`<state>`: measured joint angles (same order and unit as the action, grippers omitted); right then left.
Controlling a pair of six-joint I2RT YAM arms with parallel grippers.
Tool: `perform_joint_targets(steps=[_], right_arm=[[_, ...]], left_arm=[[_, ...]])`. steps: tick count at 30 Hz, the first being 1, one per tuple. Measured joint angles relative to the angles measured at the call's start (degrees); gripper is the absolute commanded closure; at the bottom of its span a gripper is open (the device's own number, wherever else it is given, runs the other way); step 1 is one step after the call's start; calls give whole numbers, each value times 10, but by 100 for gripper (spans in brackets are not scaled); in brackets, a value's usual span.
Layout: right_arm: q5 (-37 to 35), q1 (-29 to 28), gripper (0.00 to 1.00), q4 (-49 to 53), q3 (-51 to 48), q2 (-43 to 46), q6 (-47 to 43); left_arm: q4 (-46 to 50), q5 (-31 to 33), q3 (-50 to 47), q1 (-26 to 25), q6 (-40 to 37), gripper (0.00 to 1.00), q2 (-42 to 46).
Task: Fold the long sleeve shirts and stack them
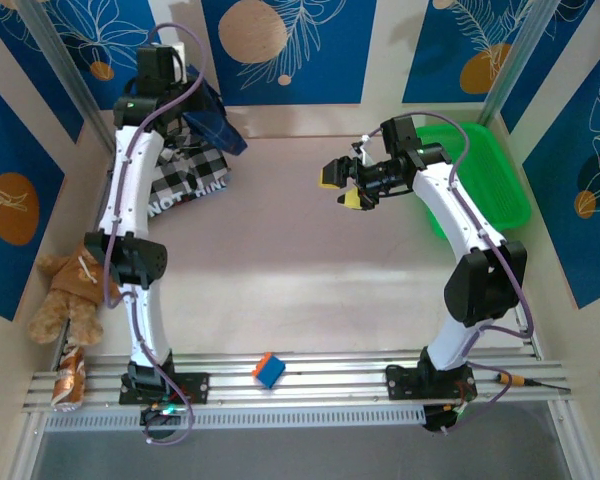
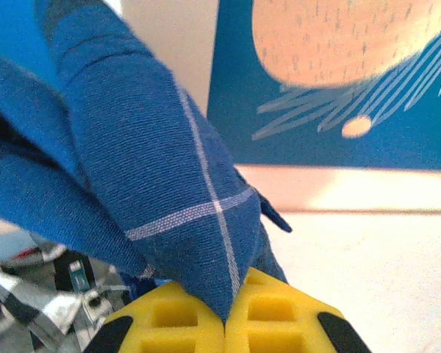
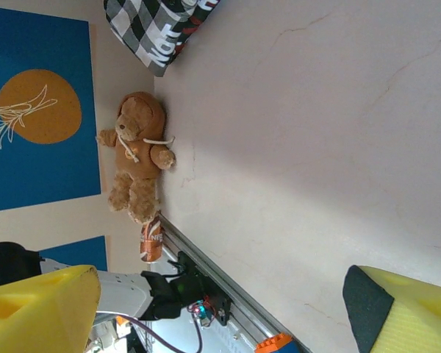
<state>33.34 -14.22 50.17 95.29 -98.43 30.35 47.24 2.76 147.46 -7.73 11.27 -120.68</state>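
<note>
The dark blue plaid shirt [image 1: 216, 127] hangs folded just above the checked shirt. My left gripper keeps lowering it and lets go across the checked shirt's top [image 1: 188, 180].
My left gripper [image 2: 226, 323] is shut on a fold of the dark blue plaid shirt [image 2: 162, 169], which hangs lifted at the back left [image 1: 218, 122]. The black-and-white checked shirt [image 1: 185, 178] with white lettering lies crumpled on the table below it, and its checks show in the left wrist view [image 2: 37, 301] and the right wrist view [image 3: 158, 29]. My right gripper [image 1: 342, 187] hovers over the middle of the table, pointing left. It stands open [image 3: 220, 309] with nothing between its yellow fingers [image 3: 40, 309].
A green plastic basket [image 1: 485, 170] stands at the back right. A brown teddy bear [image 1: 65, 295] and an orange can [image 1: 70, 378] lie at the left edge. A blue block [image 1: 269, 370] rests on the front rail between the arm bases.
</note>
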Motion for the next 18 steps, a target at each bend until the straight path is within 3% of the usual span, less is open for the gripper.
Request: perform_joint_targets(steps=[18], right_arm=[[8, -2, 13, -1, 9, -18, 9]], left_arm=[[-23, -33, 7, 34, 2, 100, -9]])
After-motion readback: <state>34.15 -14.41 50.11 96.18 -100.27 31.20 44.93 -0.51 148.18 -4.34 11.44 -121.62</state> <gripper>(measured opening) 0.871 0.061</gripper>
